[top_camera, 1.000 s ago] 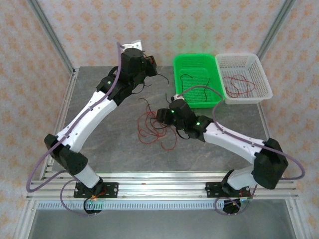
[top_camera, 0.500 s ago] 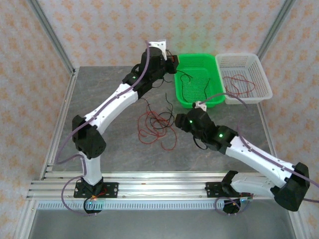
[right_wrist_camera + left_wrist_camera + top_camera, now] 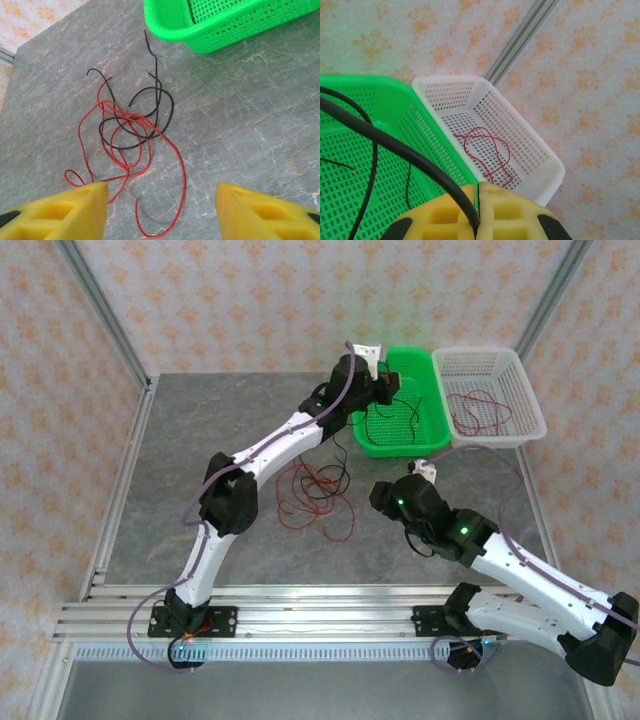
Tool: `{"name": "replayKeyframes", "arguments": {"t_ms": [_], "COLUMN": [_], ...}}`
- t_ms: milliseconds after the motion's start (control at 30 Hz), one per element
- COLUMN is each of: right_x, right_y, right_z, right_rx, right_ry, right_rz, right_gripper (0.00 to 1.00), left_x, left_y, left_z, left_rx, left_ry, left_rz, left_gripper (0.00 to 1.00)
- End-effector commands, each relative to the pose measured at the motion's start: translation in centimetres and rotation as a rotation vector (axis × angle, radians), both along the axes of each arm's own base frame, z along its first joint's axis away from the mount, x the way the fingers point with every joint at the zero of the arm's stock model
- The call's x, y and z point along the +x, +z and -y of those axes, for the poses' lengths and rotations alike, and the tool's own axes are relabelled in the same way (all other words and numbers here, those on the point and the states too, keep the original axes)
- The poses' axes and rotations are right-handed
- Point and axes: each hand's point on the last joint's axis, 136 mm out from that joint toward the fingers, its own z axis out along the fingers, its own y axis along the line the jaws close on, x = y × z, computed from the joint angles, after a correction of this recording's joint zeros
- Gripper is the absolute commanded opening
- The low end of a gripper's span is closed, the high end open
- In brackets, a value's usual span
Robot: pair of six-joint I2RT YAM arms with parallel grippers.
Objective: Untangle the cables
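Observation:
The black cable hangs over the green basket and the red cable is apart in the white basket, so my left gripper keeps moving inward and lets go there.
A tangle of red and black cables lies on the grey table, and in the right wrist view the tangle sits ahead and left of the fingers. My left gripper hangs over the green basket, shut on a black cable pinched between its yellow pads. That strand trails down into the basket. My right gripper stands open above bare table, just right of the tangle, with nothing between its fingers. One red cable lies in the white basket.
Both baskets stand side by side at the back right of the table. Thin black strands rest on the green basket's floor. Metal frame posts and patterned walls close in the table's back and sides.
My left arm has swung right from the back middle of the table to over the green basket, carrying the black cable. My right arm has drawn back to the right, away from the tangle.

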Motion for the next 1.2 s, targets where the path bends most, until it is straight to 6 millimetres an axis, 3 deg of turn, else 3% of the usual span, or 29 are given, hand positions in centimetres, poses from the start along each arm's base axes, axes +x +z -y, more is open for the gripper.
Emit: {"name": "replayKeyframes", "arguments": {"t_ms": [0, 200, 500, 567, 700, 800, 1000, 1167], "right_x": [-0.5, -1.2, -1.4, -1.3, -1.2, -1.0, -0.9, -0.9], "right_y": [-0.8, -1.1, -1.2, -1.1, -0.8, -0.7, -0.5, -0.7], "right_z": [1.5, 2.2, 2.5, 2.5, 2.4, 2.3, 2.2, 2.0], "right_rx": [-0.029, -0.022, -0.024, -0.027, -0.033, -0.039, -0.037, -0.028], "right_ry": [-0.045, -0.055, -0.058, -0.059, -0.059, -0.057, -0.058, -0.056], "right_rz": [-0.014, -0.018, -0.021, -0.017, -0.011, -0.011, -0.012, -0.022], "right_gripper": [0.58, 0.58, 0.58, 0.59, 0.59, 0.59, 0.59, 0.59], "left_x": [1.3, 2.8, 3.7, 3.5, 2.5, 1.8, 0.1, -2.0], "left_y": [0.4, -4.6, -9.2, -9.5, -9.3, -8.6, -7.6, -6.0], "left_z": [0.3, 0.9, 0.9, 0.6, 0.1, -0.5, -1.1, 0.0], "left_rx": [-0.022, 0.043, 0.306, 0.362, 0.449, 0.493, 0.534, 0.522], "left_ry": [0.022, 0.085, 0.206, 0.22, 0.236, 0.243, 0.213, 0.133], "left_rz": [0.055, 0.038, 0.052, 0.053, 0.045, 0.036, -0.004, -0.014], "left_gripper": [0.0, 0.0, 0.0, 0.06, 0.34, 0.46, 0.64, 0.76]}}
